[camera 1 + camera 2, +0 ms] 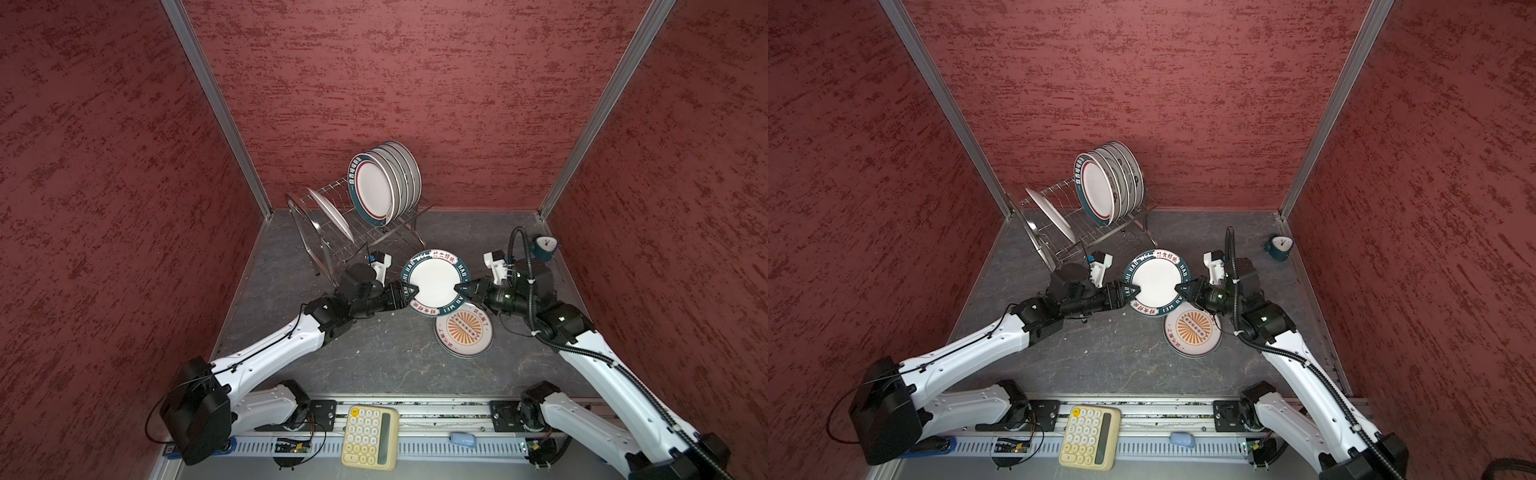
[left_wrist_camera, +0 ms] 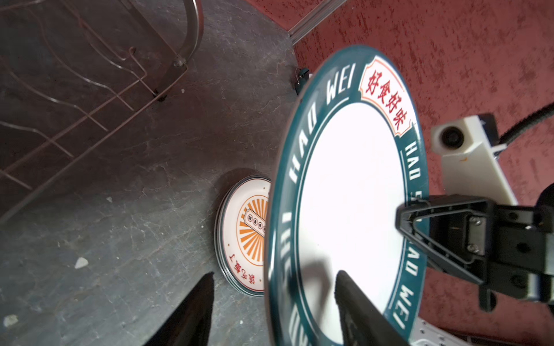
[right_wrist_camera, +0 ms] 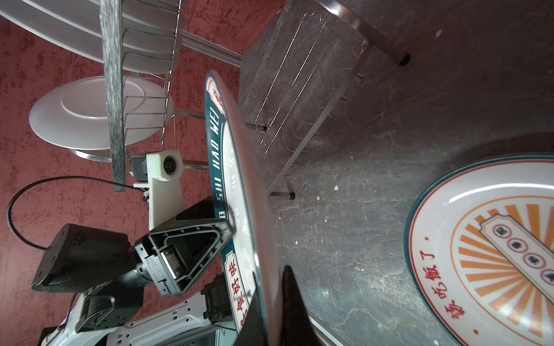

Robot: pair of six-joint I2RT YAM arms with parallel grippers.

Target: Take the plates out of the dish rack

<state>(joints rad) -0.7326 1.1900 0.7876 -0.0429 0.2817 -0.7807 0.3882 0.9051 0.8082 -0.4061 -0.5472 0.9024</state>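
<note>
Next, I take the teal-rimmed plate with my left gripper before my right gripper gets the leaning plate [image 1: 331, 214], because my right gripper is closed on the teal-rimmed plate's rim [image 1: 462, 274].
A teal-rimmed plate [image 1: 434, 282] [image 1: 1156, 286] hangs level above the table between both arms. My right gripper [image 1: 459, 287] [image 3: 269, 275] is shut on its right rim. My left gripper [image 1: 411, 291] [image 2: 275, 273] straddles the opposite rim, open: one finger lies over the plate's white face and the other stands apart from its underside. An orange sunburst plate [image 1: 463, 330] [image 3: 494, 248] lies flat on the table, partly under the held one. The dish rack [image 1: 328, 199] stands at the back left, with several upright plates [image 1: 382, 187] and one leaning plate [image 1: 332, 216].
A small teal clock [image 1: 544, 247] sits at the back right corner. A yellow calculator [image 1: 370, 436] and a small blue object [image 1: 462, 439] lie on the front rail. Red walls enclose the dark table on three sides.
</note>
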